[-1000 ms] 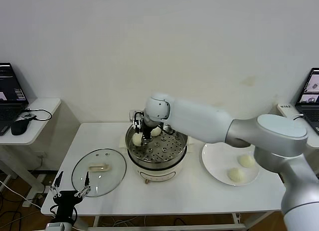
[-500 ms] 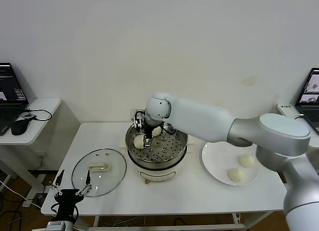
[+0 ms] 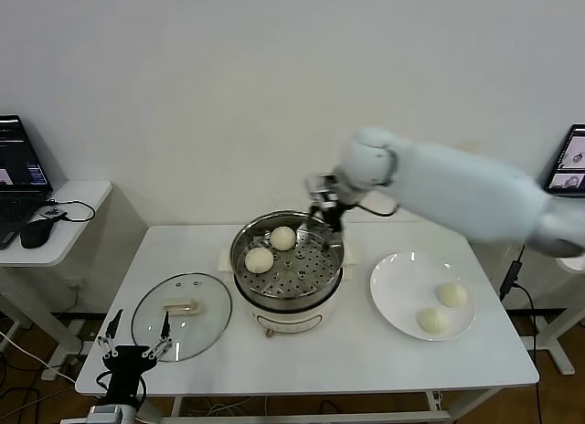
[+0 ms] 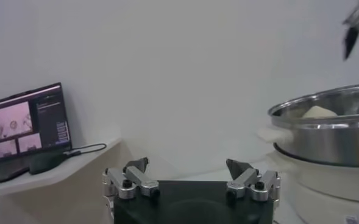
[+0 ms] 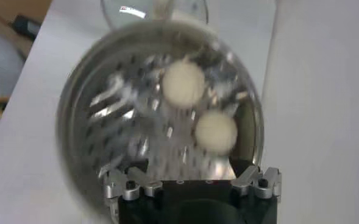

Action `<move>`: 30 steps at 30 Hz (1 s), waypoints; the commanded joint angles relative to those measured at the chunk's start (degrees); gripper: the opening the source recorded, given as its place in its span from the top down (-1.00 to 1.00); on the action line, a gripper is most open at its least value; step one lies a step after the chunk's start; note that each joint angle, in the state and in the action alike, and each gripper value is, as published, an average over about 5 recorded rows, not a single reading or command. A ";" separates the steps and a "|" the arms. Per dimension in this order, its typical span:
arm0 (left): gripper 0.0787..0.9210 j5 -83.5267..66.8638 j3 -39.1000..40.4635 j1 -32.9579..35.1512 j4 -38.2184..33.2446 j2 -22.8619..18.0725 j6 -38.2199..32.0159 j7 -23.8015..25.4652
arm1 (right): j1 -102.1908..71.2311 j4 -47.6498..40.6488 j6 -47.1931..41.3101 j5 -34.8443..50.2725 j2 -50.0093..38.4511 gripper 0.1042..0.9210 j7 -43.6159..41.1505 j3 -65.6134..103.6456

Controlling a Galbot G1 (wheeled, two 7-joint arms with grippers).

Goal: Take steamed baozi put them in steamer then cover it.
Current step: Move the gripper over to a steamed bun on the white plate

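The white plate shines clean (image 3: 402,284) around the baozi. I expect the front baozi (image 3: 432,321) to come off in one piece when I lift it, and the plate will stay where it is.
The steamer (image 3: 287,264) stands mid-table, a shiny steel pot on a cream base. Two baozi lie on its perforated tray, one at the left (image 3: 259,259) and one at the back (image 3: 282,238); both show in the right wrist view (image 5: 184,84) (image 5: 215,131). Two more baozi (image 3: 452,294) (image 3: 431,321) lie on the white plate (image 3: 393,280) at the right. The glass cover (image 3: 181,315) lies flat on the table left of the steamer. My right gripper (image 3: 324,207) is open and empty, raised above the steamer's back right rim. My left gripper (image 3: 132,348) is open, parked low by the table's front left edge.
A side desk (image 3: 57,225) at the left carries a laptop (image 3: 16,173) and a mouse. Another laptop (image 3: 569,168) stands at the far right. The wall is close behind the table. The steamer's rim also shows in the left wrist view (image 4: 325,125).
My right gripper let go of a baozi at the tray's left side, then rose and swung right, out of the pot. The left arm has hardly moved.
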 commanded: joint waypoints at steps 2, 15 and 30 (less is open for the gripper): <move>-0.77 0.10 -0.11 0.34 0.45 0.46 -0.11 0.02 | -5.55 7.76 7.31 -10.37 -22.21 -0.76 -4.67 3.09; -0.77 0.70 -0.54 0.90 0.42 0.08 0.19 0.02 | -35.54 2.98 9.32 -20.38 -24.28 -0.76 -2.16 21.90; -0.77 1.12 -0.82 0.96 1.36 -0.48 0.17 -0.04 | -40.99 -2.70 9.47 -22.41 -18.81 -0.76 -0.86 24.56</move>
